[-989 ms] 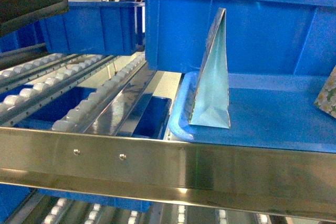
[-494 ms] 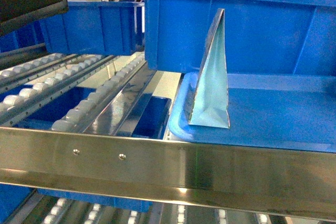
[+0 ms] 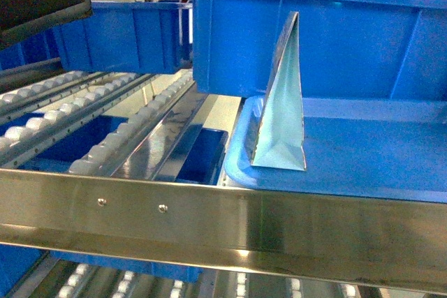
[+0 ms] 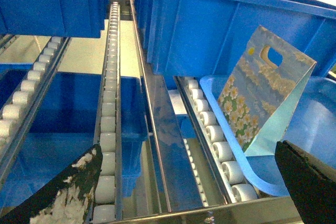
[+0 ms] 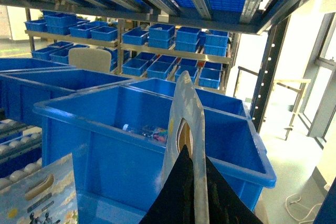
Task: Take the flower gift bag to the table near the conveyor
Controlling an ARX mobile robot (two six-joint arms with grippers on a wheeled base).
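Note:
The flower gift bag [image 3: 283, 99] stands by itself on its spread base [image 3: 279, 157], so I expect the bag to hold its wedge shape when I carry it.
The flower gift bag [image 5: 185, 98] shows edge-on in the right wrist view, pale, with its handle cut-out just above the fingers. My right gripper [image 5: 192, 157] is shut on its top edge and holds it in the air in front of a blue bin. It is outside the head view. My left gripper [image 4: 186, 187] is open over the conveyor [image 4: 110, 103], with nothing between its fingers. The conveyor's roller tracks [image 3: 126, 123] slope behind a steel front rail [image 3: 209, 221]. The table is out of view.
A second floral-print bag [image 3: 283, 102] stands upright in a shallow blue tray [image 3: 377, 151] on the rack, also visible as the bag [image 4: 262, 93] right of my left gripper and the bag [image 5: 37, 198] below the held one. A deep blue bin [image 3: 335, 33] sits behind it. More bins [image 5: 157, 61] fill shelves beyond.
One second ago a floral bag showed at the right edge of the head view; it has left that view. The standing bag and the rack have not moved.

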